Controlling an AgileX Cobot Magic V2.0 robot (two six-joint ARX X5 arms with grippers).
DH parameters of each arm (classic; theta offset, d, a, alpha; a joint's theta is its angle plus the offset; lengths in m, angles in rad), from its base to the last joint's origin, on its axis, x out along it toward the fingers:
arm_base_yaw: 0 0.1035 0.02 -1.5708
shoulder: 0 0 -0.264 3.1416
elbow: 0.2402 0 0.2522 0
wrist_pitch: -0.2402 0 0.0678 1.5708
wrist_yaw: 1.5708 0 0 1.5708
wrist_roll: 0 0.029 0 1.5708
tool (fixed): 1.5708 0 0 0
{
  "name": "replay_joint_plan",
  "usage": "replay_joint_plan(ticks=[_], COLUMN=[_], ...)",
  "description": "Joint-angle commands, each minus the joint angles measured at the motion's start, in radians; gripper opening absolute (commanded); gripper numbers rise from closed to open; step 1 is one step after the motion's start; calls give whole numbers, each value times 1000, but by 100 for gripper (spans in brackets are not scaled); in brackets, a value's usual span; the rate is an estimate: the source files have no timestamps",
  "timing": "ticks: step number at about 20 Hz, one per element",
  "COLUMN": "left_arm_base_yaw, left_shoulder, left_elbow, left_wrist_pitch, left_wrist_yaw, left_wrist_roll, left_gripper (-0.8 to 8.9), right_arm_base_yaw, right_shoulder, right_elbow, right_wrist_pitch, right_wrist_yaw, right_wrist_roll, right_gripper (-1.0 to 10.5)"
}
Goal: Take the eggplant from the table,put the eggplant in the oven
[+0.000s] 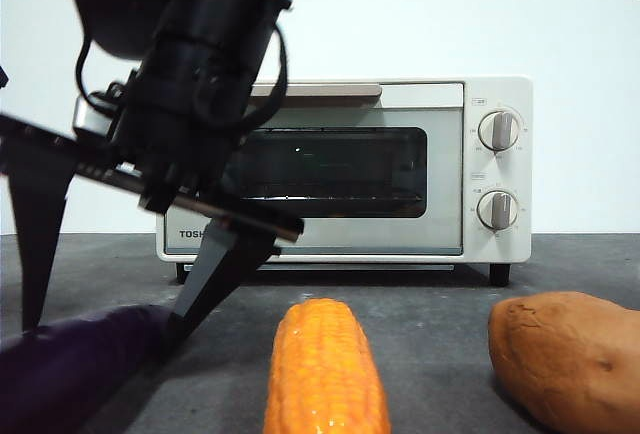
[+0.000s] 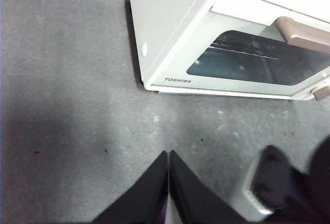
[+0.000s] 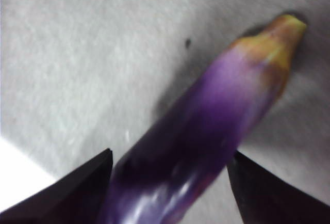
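Observation:
I expect the oven door (image 1: 445,189) to swing down and lie level in front when I open it, because the handle (image 1: 335,94) runs along the oven door's top edge.
The dark purple eggplant (image 1: 70,374) lies on the grey table (image 1: 430,304) at the near left, its yellowish stem end (image 3: 281,41) pointing away from the wrist camera. My right gripper (image 1: 100,334) comes down from the upper left and stands open, one black jaw on each side of the eggplant (image 3: 221,95). The jaws sit close to its skin. The cream-white TOSHIBA oven (image 1: 448,174) stands at the back with its door closed. My left gripper (image 2: 168,154) hovers shut and empty over bare table near the oven's (image 2: 170,28) corner.
An orange-yellow corn cob (image 1: 325,374) lies in the near middle and a brown-orange sweet potato (image 1: 570,364) at the near right. Part of the right gripper (image 2: 268,182) shows in the left wrist view.

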Motion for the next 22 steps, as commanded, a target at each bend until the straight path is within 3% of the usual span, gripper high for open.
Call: replay_joint_plan(ticks=[1, 5, 8, 13, 17, 22], left_arm_base_yaw=[-2, -2, -1, 19, 25, 12], left_shoulder=[6, 6, 6, 6, 6, 6], left_elbow=[17, 17, 17, 26, 62, 84], left_wrist_pitch=[4, -1, -10, -11, -8, 22], left_wrist_yaw=[2, 2, 1, 1, 2, 2], left_wrist_roll=[20, 25, 43, 51, 48, 12], left_gripper=[6, 6, 6, 6, 6, 6], right_arm_base_yaw=[21, 26, 28, 27, 29, 43], right_shoulder=[51, 56, 54, 53, 53, -66], right_elbow=[29, 32, 79, 290, 443, 444], right_wrist_pitch=[20, 30, -11, -319, -605, -605], right_wrist_yaw=[3, 4, -7, 6, 120, 185], right_wrist_roll=[-18, -24, -50, -236, -443, -512], right_gripper=[307, 164, 144, 145, 145, 145])
